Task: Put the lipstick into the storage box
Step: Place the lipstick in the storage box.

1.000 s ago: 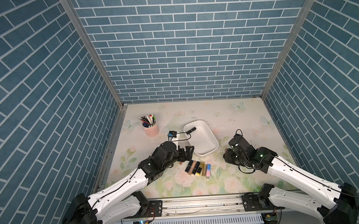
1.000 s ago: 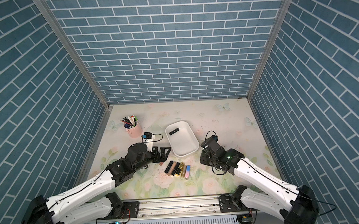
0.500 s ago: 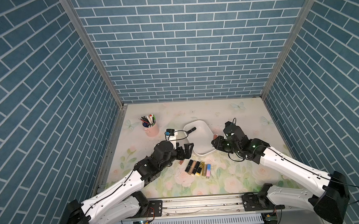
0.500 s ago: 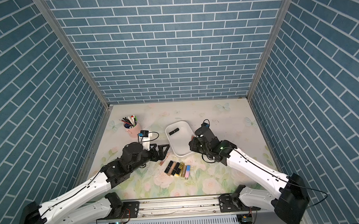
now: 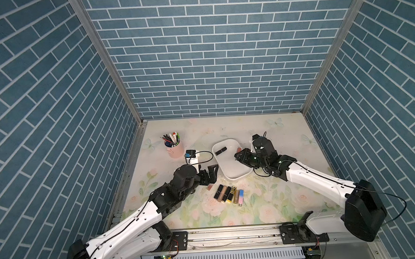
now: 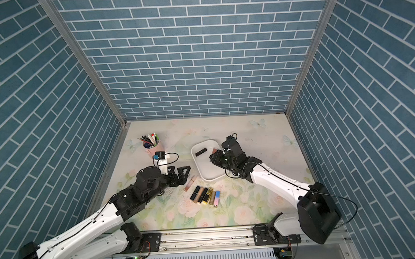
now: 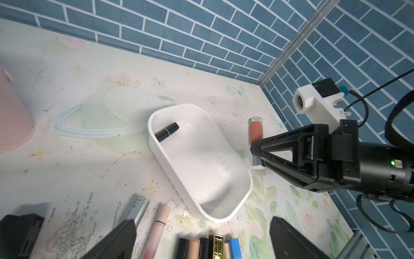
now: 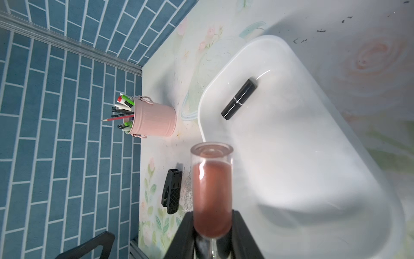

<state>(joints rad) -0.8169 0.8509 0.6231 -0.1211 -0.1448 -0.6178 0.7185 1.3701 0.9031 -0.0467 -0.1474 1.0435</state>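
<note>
The storage box's bottom (image 5: 229, 163) is open beside the black lipstick (image 5: 225, 157), so my right gripper should keep lowering the brownish red lipstick until it rests there.
The storage box (image 5: 237, 179) (image 6: 209, 167) is a shallow white tub in mid-table, also seen in both wrist views (image 7: 201, 157) (image 8: 302, 157). A black lipstick (image 5: 221, 150) (image 7: 167, 132) (image 8: 239, 99) lies at its far end. My right gripper (image 5: 239, 155) (image 6: 214, 156) (image 8: 212, 224) is shut on a clear lipstick (image 8: 211, 190) (image 7: 255, 132) filled with brownish red, tube pointing away, held above the box's right rim. My left gripper (image 5: 210, 173) (image 6: 179, 173) (image 7: 200, 224) stands open and holds nothing, left of the box.
A row of several lipsticks (image 5: 229, 194) (image 6: 205, 194) (image 7: 210, 246) lies in front of the box. A pale pink tube (image 6: 189, 183) (image 7: 159, 231) lies just left of that row. A pink pen cup (image 5: 175, 148) (image 8: 152, 120) stands at the back left.
My right gripper has carried the clear lipstick from the box's front right corner, away and leftward, to above its right rim. The left arm has barely shifted.
</note>
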